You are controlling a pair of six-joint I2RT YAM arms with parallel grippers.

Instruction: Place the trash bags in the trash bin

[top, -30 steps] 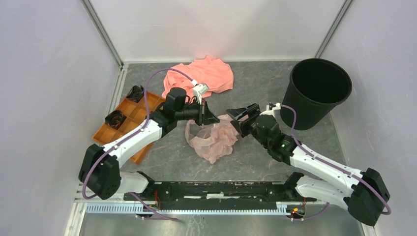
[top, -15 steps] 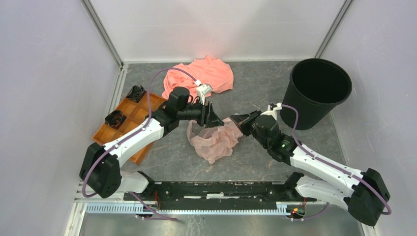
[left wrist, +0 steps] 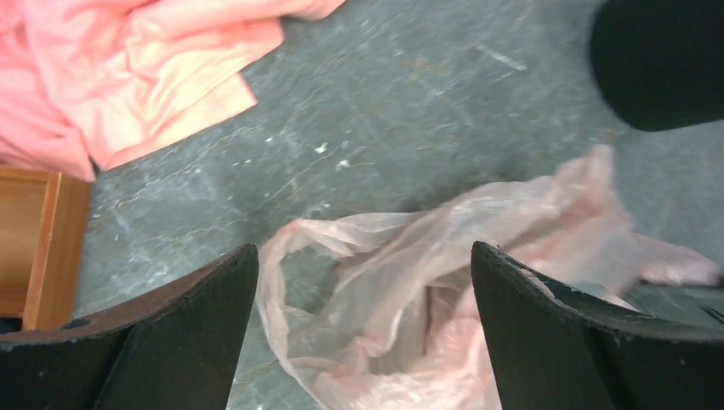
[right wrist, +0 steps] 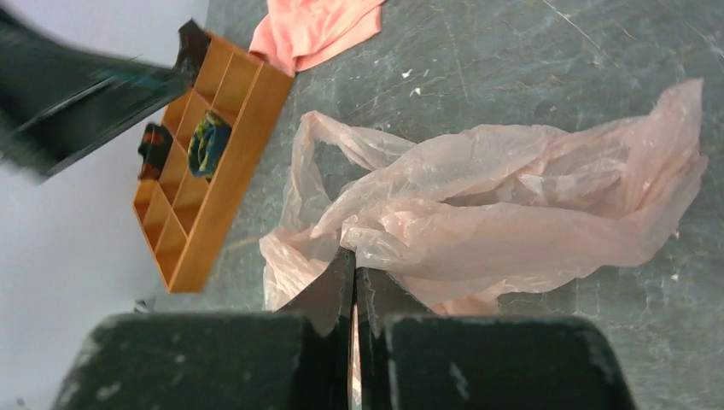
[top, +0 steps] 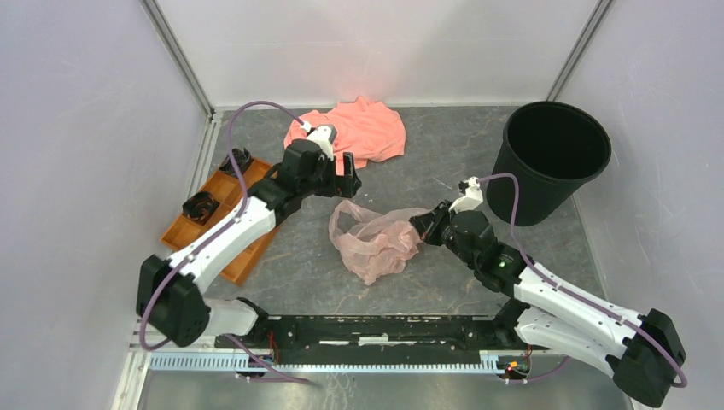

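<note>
Loose folds [top: 395, 240] gather in the thin film, so the trash bag [top: 369, 237] will open into a wide hanging sheet once I lift both edges of the bag.
The trash bag [top: 376, 241] is a crumpled pale pink film lying on the grey table between the two arms, also seen in the left wrist view [left wrist: 444, 290] and the right wrist view [right wrist: 512, 205]. My right gripper [top: 424, 227] is at the bag's right edge, shut on a fold of the film [right wrist: 354, 256]. My left gripper [top: 348, 177] hovers above and to the left of the bag, open, its fingers wide apart [left wrist: 363, 252] with nothing held. The black trash bin [top: 555, 154] stands upright at the far right, apart from the bag, and its edge shows in the left wrist view [left wrist: 657, 60].
A salmon-orange cloth [top: 354, 128] lies at the back, just behind the left gripper. An orange compartment tray [top: 213, 213] with small dark items sits along the left wall. White walls close in both sides and the back.
My left gripper has opened, let go of the bag and drawn back up and left toward the cloth. My right gripper has shut on the bag's right edge.
</note>
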